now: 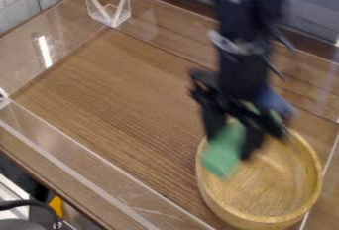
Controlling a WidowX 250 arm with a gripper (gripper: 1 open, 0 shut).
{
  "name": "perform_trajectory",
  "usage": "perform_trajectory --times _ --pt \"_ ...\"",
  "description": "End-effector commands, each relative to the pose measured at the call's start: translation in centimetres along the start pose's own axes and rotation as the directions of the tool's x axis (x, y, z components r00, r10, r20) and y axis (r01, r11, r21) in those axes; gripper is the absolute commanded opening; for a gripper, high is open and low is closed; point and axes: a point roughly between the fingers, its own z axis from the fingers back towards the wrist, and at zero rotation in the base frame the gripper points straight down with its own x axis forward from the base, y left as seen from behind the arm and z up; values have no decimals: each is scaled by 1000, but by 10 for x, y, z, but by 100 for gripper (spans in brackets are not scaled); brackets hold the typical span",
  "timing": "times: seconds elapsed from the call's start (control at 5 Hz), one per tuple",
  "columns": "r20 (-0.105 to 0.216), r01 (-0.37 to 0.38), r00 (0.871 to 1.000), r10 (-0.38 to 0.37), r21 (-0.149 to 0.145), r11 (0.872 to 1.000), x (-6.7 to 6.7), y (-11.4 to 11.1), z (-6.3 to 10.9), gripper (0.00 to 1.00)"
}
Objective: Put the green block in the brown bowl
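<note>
The green block (224,147) hangs near the brown bowl's rim, so I should keep my fingers shut on it and move it toward the bowl's middle (261,182) before opening them.
My gripper (236,147) hangs over the left part of the brown bowl (294,200), pointing almost straight down, its black fingers (209,125) blurred by motion. It is shut on the green block (225,152), a small bright green bar that sticks out below the fingertips above the bowl's near-left rim. The bowl is large, round and light wooden, sitting at the lower right of the table. The arm hides part of its far rim.
A wooden tabletop (106,85) is ringed by low clear plastic walls (79,179). A small clear stand (106,6) sits at the far left corner. The table's front edge runs along the lower left.
</note>
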Motion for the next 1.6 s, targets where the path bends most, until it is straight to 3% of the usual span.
perform_trajectory --times 0.0,0.2,0.4,0.8,1.4 --pt "46 44 998 -44 12 999 1 -29 0 0" --pt "83 15 996 -18 28 999 -3 4 16 0" --pt "110 -9 994 5 31 999 -6 22 24 0" --pt "126 11 992 -17 47 999 1 8 9 0" --pt "136 -3 991 -4 54 999 7 5 4 0"
